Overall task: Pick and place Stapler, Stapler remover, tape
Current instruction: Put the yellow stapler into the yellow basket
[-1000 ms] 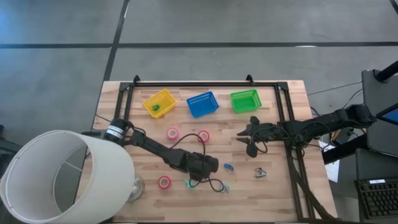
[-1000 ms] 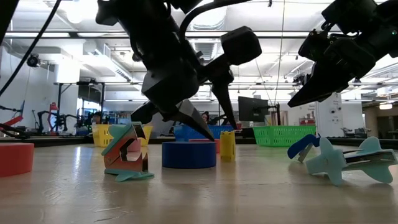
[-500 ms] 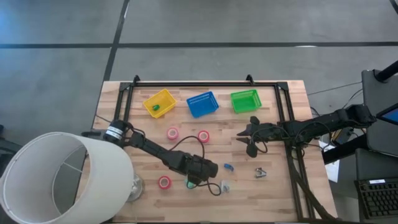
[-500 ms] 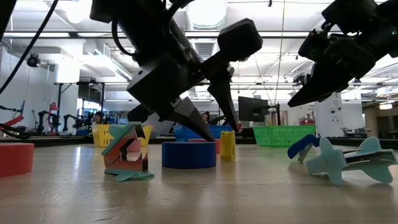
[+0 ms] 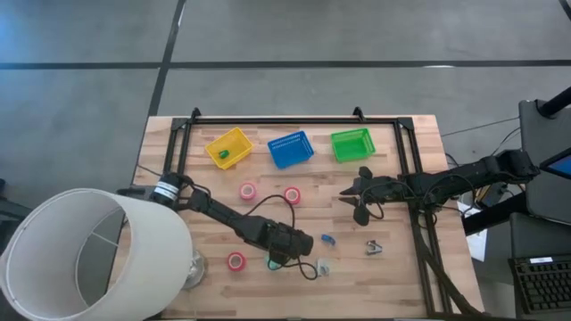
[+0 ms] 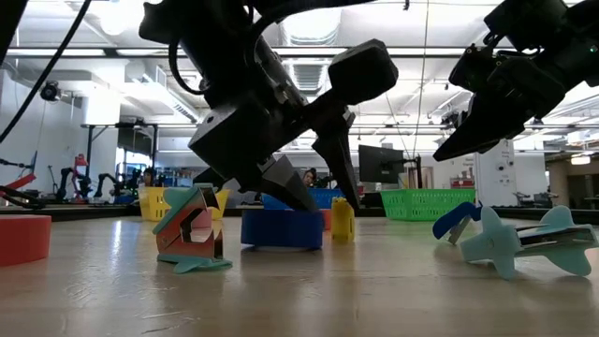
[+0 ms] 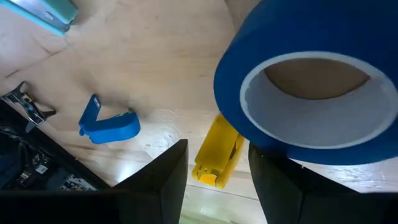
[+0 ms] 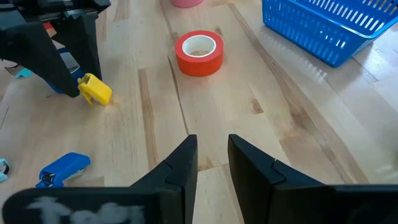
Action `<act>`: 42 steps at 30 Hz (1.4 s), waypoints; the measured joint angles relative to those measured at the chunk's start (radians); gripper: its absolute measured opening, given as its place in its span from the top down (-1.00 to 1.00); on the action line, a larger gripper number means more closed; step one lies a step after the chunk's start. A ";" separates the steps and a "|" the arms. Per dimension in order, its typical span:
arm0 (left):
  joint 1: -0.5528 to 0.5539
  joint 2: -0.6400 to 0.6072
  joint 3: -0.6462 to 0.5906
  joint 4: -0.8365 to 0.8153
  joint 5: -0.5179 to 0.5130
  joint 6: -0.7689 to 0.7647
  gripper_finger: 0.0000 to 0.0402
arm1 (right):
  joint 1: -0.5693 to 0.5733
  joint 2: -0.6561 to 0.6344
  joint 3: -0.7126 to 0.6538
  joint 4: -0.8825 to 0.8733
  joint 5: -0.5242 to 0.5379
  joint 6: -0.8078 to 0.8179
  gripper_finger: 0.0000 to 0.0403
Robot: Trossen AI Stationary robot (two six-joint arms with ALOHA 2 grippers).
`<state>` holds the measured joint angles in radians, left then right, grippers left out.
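Only the yellow piece's end (image 7: 219,152) touches the blue tape roll's rim (image 7: 240,129). The yellow piece will come away from the roll when I lift it.
My left gripper (image 5: 287,242) stands over the near middle of the table, fingers pointing down at the blue tape roll (image 7: 298,31), which the low view shows under it (image 6: 281,229). Its fingers are apart; a small yellow piece (image 7: 217,155) on the table shows between them. Three pink-red tape rolls (image 5: 248,190) (image 5: 292,194) (image 5: 235,260) lie flat. A blue stapler (image 5: 327,239), a metal stapler remover (image 5: 373,247) and two teal staplers (image 5: 321,267) (image 5: 272,263) lie nearby. My right gripper (image 5: 343,198) hovers right of centre with a narrow gap between its fingers (image 8: 180,168). My left gripper comes at the blue tape roll from above, slanting toward the near edge. The roll's lower rim (image 7: 273,152) lies over the tip of one finger (image 7: 280,186) and hides it. The other finger (image 7: 168,180) stands clear beside the roll. I cannot tell whether any finger reaches inside the hollow.
Yellow (image 5: 228,147), blue (image 5: 291,149) and green (image 5: 351,144) baskets line the far edge inside a black frame. A large white cylinder (image 5: 89,250) covers the near left corner. A dark cable (image 5: 308,267) loops by the teal stapler. Bare wood lies between the rolls and my right gripper.
My left gripper has sunk a little onto the blue tape roll and tipped slightly. In the low view the roll still sits on the table.
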<state>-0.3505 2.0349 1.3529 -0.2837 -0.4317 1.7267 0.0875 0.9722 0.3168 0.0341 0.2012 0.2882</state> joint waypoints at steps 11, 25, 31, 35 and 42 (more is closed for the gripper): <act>0.024 0.005 0.000 0.000 0.022 0.054 0.13 | 0.000 0.000 0.000 0.000 0.000 -0.003 0.54; 0.025 0.005 0.000 0.002 0.026 0.051 0.53 | 0.000 0.000 0.000 0.000 0.000 -0.003 0.62; 0.025 0.005 0.000 0.003 0.022 -0.004 0.63 | 0.000 0.000 0.000 0.000 0.000 -0.003 0.59; 0.025 0.005 0.000 0.003 -0.004 -0.108 0.56 | 0.000 0.000 0.000 0.000 0.000 -0.003 0.57; 0.032 0.002 0.000 0.003 -0.191 -0.326 0.64 | 0.000 0.000 0.000 0.000 0.000 -0.002 0.61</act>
<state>-0.3182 2.0367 1.3533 -0.2803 -0.6226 1.4007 0.0872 0.9718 0.3168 0.0342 0.2012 0.2863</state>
